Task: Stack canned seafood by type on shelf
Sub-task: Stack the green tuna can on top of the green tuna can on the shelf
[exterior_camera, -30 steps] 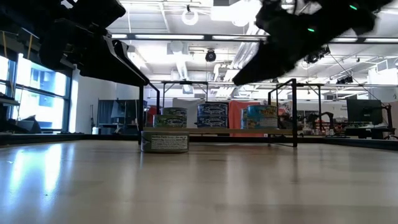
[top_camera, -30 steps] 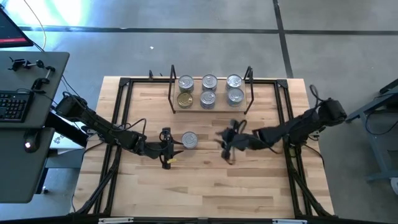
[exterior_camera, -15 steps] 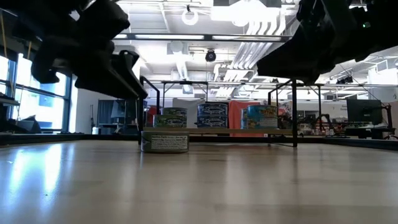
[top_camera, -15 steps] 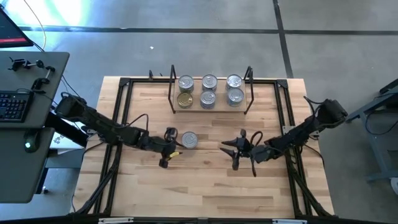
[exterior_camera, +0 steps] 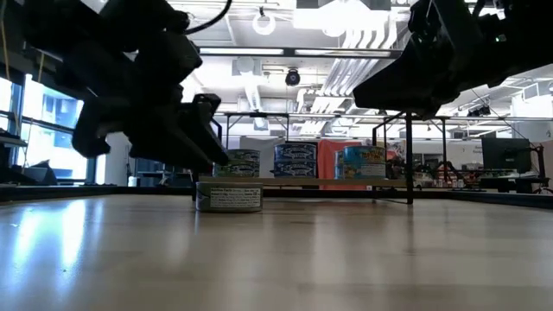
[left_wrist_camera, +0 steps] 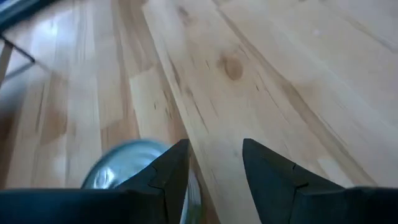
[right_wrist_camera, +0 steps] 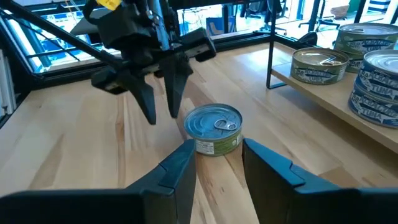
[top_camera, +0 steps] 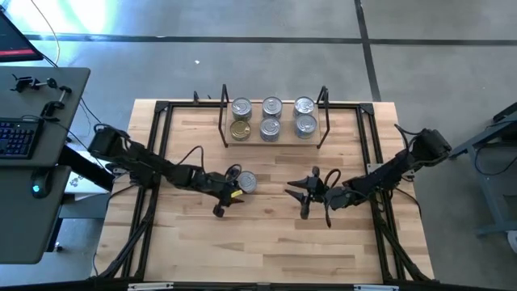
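Next, the left gripper pinches the loose tin's rim (top_camera: pixel 247 183) and stacks that tin, since the loose tin and the matching gold-lidded tin (top_camera: pixel 241 130) are on the left gripper's side.
One silver-lidded tin of canned seafood (top_camera: pixel 246 183) lies flat on the table in front of the shelf (top_camera: pixel 275 142), a wooden board with black wire ends. The shelf carries several tins (top_camera: pixel 272 107), one of them gold-lidded (top_camera: pixel 240 129). My left gripper (right_wrist_camera: pixel 158 102) hangs open just left of the loose tin (right_wrist_camera: pixel 214 127), fingers slanting down and a little above the tin, with a small gap to it. In the left wrist view bare wood shows between its fingers, with the tin (left_wrist_camera: pixel 121 168) off to one side. My right gripper (top_camera: pixel 292 192) stands open to the tin's right, pointing at it.
A black tube frame (top_camera: pixel 161 162) runs around the table's edges. Bare wood lies between the loose tin and the near edge. A desk with a keyboard (top_camera: pixel 20 137) stands beyond the table's left side.
My left gripper has moved toward the table's right and down, up to the loose tin, rolling its wrist as it came. My right gripper has shifted sideways and turned toward the tin, then kept still. The tin has stayed in place.
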